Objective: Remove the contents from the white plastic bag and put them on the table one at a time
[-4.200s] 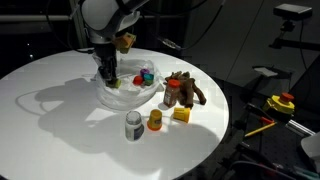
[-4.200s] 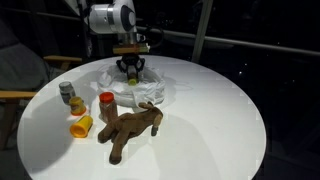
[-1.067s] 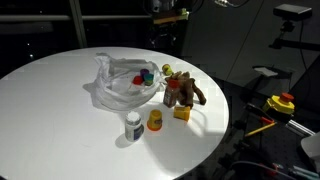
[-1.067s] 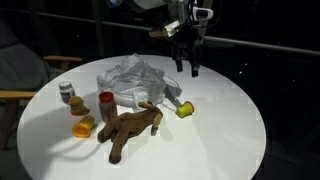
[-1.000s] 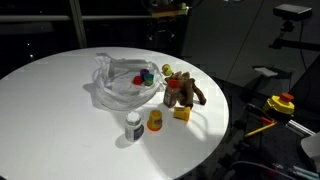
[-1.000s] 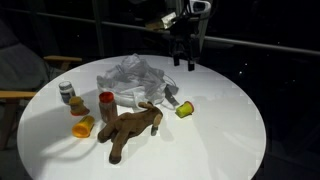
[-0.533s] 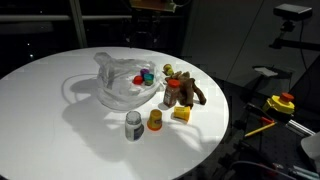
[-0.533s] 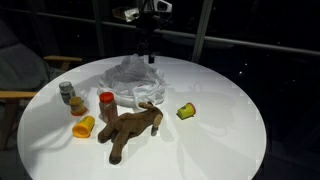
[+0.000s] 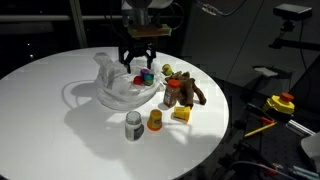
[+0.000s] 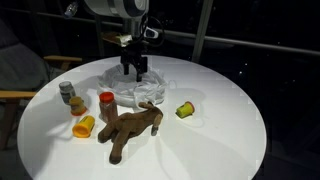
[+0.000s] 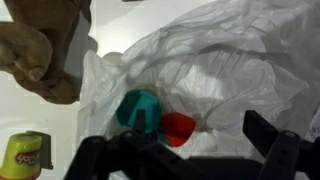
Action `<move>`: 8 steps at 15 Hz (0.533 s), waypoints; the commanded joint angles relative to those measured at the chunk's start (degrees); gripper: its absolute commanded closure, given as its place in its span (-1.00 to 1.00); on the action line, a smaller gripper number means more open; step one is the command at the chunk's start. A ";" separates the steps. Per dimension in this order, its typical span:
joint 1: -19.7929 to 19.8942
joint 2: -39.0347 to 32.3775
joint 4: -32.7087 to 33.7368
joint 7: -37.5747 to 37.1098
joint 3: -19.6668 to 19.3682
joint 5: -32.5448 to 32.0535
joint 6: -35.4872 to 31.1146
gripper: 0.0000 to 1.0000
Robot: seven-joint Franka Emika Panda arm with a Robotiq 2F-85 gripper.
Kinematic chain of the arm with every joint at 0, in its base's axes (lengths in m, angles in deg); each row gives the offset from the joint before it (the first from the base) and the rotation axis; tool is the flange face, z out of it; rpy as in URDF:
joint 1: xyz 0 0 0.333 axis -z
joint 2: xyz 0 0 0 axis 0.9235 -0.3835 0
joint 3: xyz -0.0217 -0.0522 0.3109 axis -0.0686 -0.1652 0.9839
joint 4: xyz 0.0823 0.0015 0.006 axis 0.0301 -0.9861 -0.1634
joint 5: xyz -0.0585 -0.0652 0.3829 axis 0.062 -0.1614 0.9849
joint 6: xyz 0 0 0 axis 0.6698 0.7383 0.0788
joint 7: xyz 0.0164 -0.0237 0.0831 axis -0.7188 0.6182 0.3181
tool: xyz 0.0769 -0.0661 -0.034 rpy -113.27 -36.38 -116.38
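The pieces are uncovered because of the bag's wide opening (image 9: pixel 139 78). The white plastic bag (image 9: pixel 120 96) will stay behind when I pick a piece up out of it.
The white plastic bag (image 9: pixel 118 92) (image 10: pixel 128 84) lies crumpled and open on the round white table (image 9: pixel 45 115) (image 10: pixel 230 135). My gripper (image 9: pixel 138 60) (image 10: pixel 133 68) hangs open just above the bag's mouth, holding nothing. In the wrist view the open gripper (image 11: pixel 185 150) is over the bag (image 11: pixel 235 55), where a teal piece (image 11: pixel 138 106) and a red piece (image 11: pixel 178 128) lie side by side. Out on the table are a brown plush animal (image 9: pixel 185 90) (image 10: pixel 130 130), a grey-white can (image 9: pixel 134 126), an orange cup (image 9: pixel 155 120) and a yellow tub (image 9: pixel 181 114).
A small yellow-green cup (image 10: pixel 184 110) (image 11: pixel 25 155) lies on the table beside the bag. A wooden chair (image 10: pixel 30 90) stands at the table's edge. Yellow and red gear (image 9: pixel 280 103) sits off the table in the dark.
The arm swung back from above the yellow-green cup to above the bag and came down toward its mouth. The jaws opened, and the yellow-green cup went from the bag to the table; the other objects did not move.
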 commanded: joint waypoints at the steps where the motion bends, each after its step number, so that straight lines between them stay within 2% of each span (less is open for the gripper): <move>1: -0.17 -2.36 2.88 0.64 -1.45 0.26 0.23 -1.00; 8: 2.06 -6.06 7.39 -2.46 -3.08 4.04 -1.33 -1.00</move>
